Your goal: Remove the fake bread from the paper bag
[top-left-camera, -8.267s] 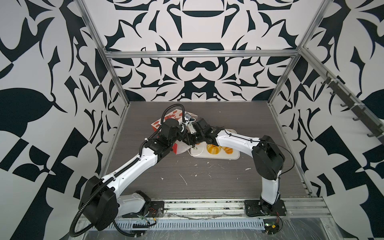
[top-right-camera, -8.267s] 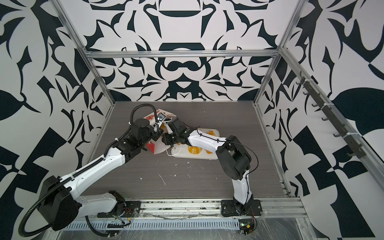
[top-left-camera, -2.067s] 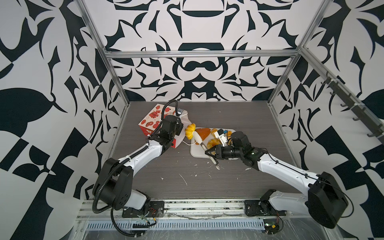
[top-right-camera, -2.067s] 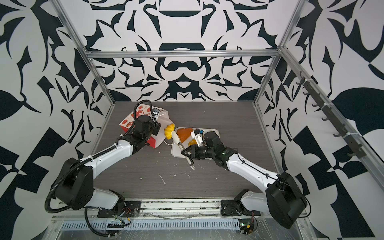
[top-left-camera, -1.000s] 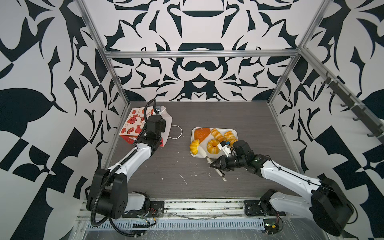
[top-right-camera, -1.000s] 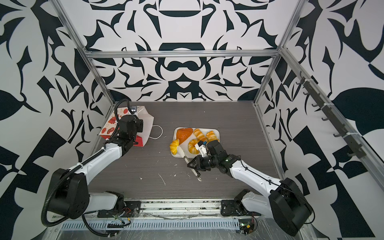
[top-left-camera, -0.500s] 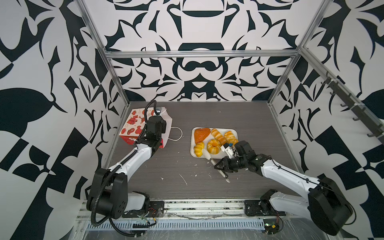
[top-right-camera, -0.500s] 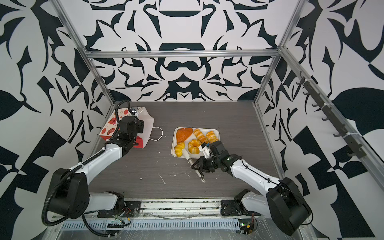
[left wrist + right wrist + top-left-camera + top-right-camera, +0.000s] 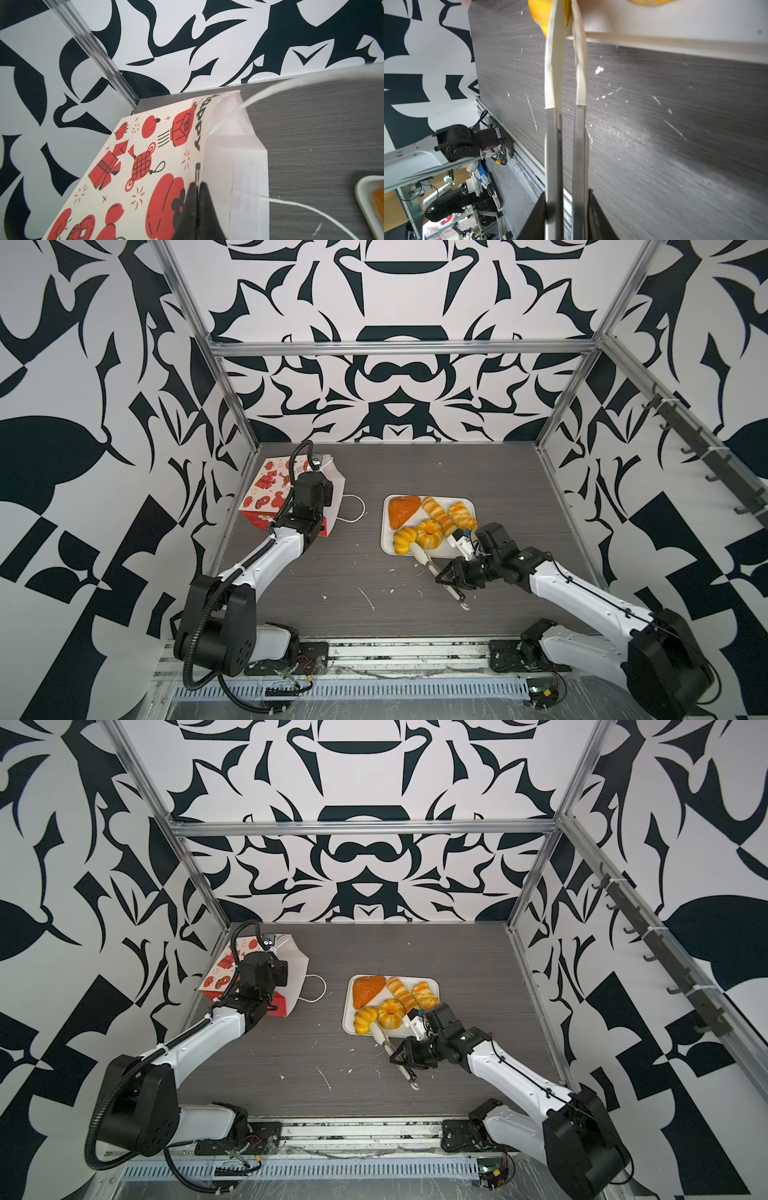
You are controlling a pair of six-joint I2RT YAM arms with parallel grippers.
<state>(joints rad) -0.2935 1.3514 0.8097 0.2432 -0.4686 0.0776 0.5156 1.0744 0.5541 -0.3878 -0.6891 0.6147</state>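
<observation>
My right gripper should lift the tongs, which meet the second roll low at the tray's near rim (image 9: pixel 402 553), and open them over the roll (image 9: pixel 404 539).
The paper bag (image 9: pixel 272 493) lies on its side at the far left of the table, red motifs up, white lining and cord handle (image 9: pixel 353 510) showing. My left gripper (image 9: pixel 198 185) is shut on the edge of its mouth. The fake bread sits on a white tray (image 9: pixel 384 526): triangle (image 9: pixel 402 509), twist (image 9: pixel 436 514), striped roll (image 9: pixel 462 514), ring bun (image 9: pixel 430 533) and a second roll (image 9: pixel 404 540). My right gripper (image 9: pixel 451 574) is shut on metal tongs (image 9: pixel 434 568). Their cream tips, slightly apart, reach that second roll (image 9: pixel 537 14) at the tray's near corner.
White crumbs and scratches dot the grey table (image 9: pixel 365 597) in front of the tray. Patterned walls and aluminium posts (image 9: pixel 232 406) close in the left, back and right sides. The bag lies close to the left wall.
The second roll has moved from beside the tray's left edge onto its near left corner. The right gripper and tongs drew back a little toward the front. The left gripper and bag moved to the far left.
</observation>
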